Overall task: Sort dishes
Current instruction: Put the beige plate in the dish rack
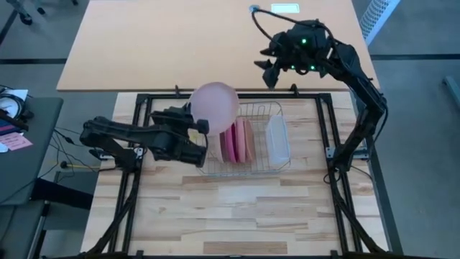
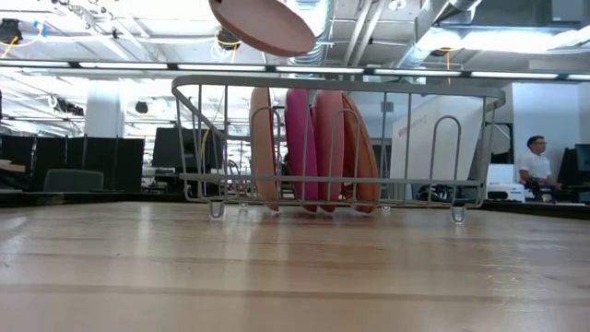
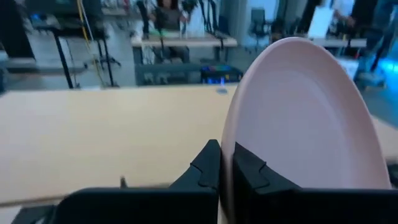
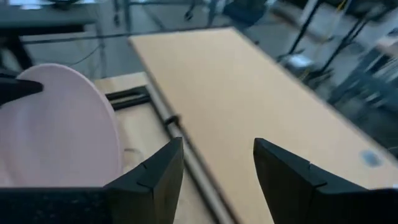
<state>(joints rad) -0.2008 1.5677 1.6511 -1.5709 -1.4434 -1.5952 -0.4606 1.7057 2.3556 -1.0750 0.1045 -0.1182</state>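
Observation:
My left gripper is holding the pale pink plate by the rim (image 1: 208,132) nearest the rack, so next my right gripper grabs the plate's free rim (image 1: 236,99) before the plate goes into the rack.
A pale pink plate (image 1: 213,106) hangs in the air over the left far corner of the wire rack (image 1: 282,164), with my left gripper (image 1: 202,129) shut on it. In the low view the plate (image 2: 263,26) shows tilted above the rack's top rail. Several plates (image 2: 313,148), pink, magenta and salmon, stand on edge in the rack's slots. A translucent tub (image 1: 277,140) lies in the rack's right end. My right gripper (image 1: 273,68) is open with nothing between its fingers, high over the table's far edge, right of the plate. My left gripper pinches the pink plate's rim (image 3: 227,138) between its two fingers (image 3: 208,165), one on each face. The fingers come about level from the table's left side. The plate is lifted clear of the rack and tilted, most of it reaching beyond the fingers.
A large light-brown tabletop (image 1: 215,43) lies beyond the far edge of the wooden work table (image 1: 237,208). Black frame rails (image 1: 144,101) run around the rack's area. A person (image 2: 533,161) sits far off in the room behind.

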